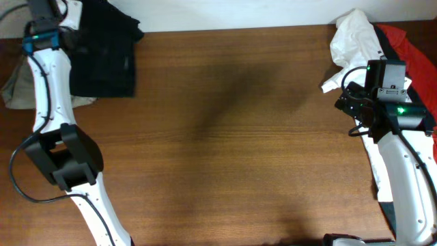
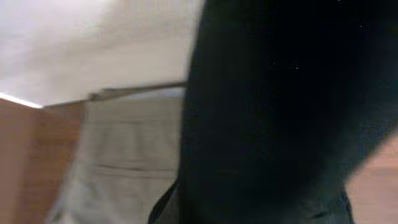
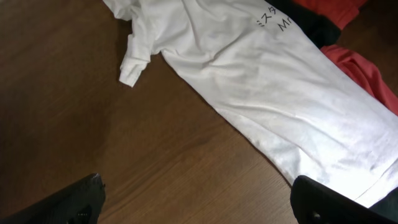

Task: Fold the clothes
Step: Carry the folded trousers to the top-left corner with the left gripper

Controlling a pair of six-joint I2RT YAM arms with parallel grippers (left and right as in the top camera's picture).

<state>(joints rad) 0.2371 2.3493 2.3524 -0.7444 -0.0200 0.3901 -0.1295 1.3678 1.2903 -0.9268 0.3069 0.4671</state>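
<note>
The black garment (image 1: 109, 61) hangs from my left gripper, only partly over the grey-khaki garment. My left gripper should keep going toward the pile's exposed side (image 1: 19, 87) and let go once the black garment covers it.
The black garment (image 1: 106, 55) hangs from my left gripper above the table's far left corner. In the left wrist view it (image 2: 286, 112) fills the right side, very close to the camera. My left gripper (image 1: 49, 9) is at its left edge; the fabric hides the jaws. The white printed T-shirt (image 1: 354, 41) lies spread out at the far right, on the red garment (image 1: 410, 48). In the right wrist view the T-shirt (image 3: 267, 81) is spread out, with the red garment (image 3: 360, 68) behind it. My right gripper (image 3: 199, 205) is open and empty over bare wood, next to the T-shirt's lower edge.
A grey-khaki folded garment (image 1: 13, 92) lies at the left table edge, partly beneath the black one; it also shows in the left wrist view (image 2: 124, 155). The brown wooden table (image 1: 225, 137) spans the view. A pale wall (image 1: 239, 12) runs behind its far edge.
</note>
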